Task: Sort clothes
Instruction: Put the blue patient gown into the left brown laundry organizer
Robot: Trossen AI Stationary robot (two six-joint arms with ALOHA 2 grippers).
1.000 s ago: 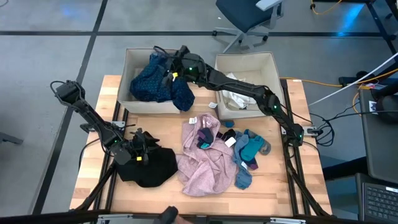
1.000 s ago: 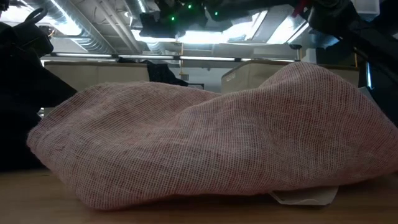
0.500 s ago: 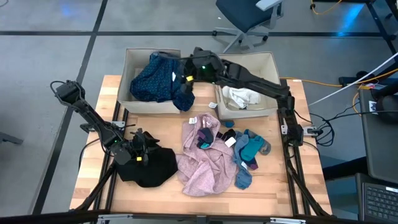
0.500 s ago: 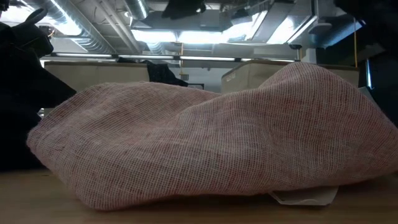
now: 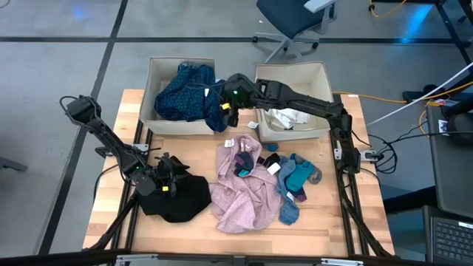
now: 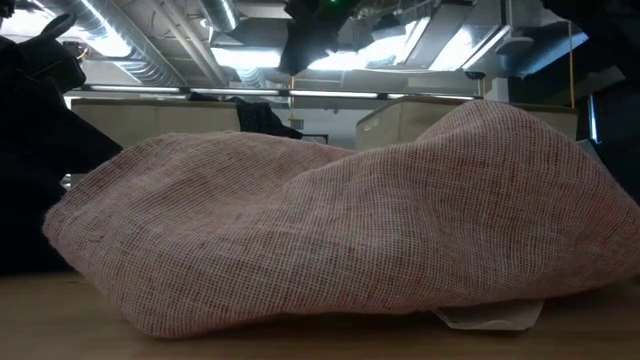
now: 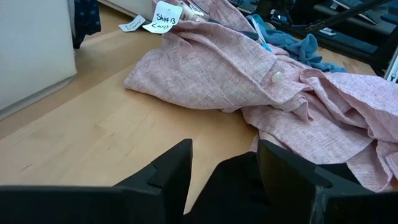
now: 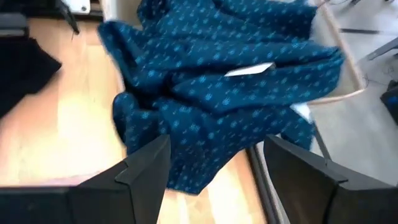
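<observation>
Most of the navy dotted piece (image 5: 182,94) is bunched up inside the bin. So the piece's hanging flap (image 5: 216,119) will fold in over the bin's side when I lift it.
My left gripper (image 5: 164,185) sits low at the near left, open at the black garment (image 5: 183,201). My right gripper (image 5: 227,106) is open and empty, hovering by the front right corner of the left bin (image 5: 157,70). The navy dotted piece (image 8: 217,81) lies in that bin, with a flap (image 5: 216,114) hanging over the bin's front wall just ahead of the right fingers. The pink shirt (image 5: 244,188) lies crumpled mid-table. Beside it are teal socks (image 5: 299,177) and small dark pieces (image 5: 246,157). My left gripper has its two fingers (image 7: 177,168) apart at the black garment (image 7: 235,177), coming in low and nearly level from the table's left. How many layers, if any, it has between them I cannot tell. The garment lies slack on the table.
The right bin (image 5: 292,70) holds a white piece (image 5: 284,116). A white paper tag (image 7: 166,15) lies at the pink shirt's far edge. Bare wood shows along the table's left and near edges (image 5: 118,222). An office chair (image 5: 295,18) stands beyond the table.
My right gripper has left the spot above the left bin. It went toward the table's right edge, then toward the near edge and down to the bin's front right corner. The navy dotted piece stays in the bin with its flap over the front wall.
</observation>
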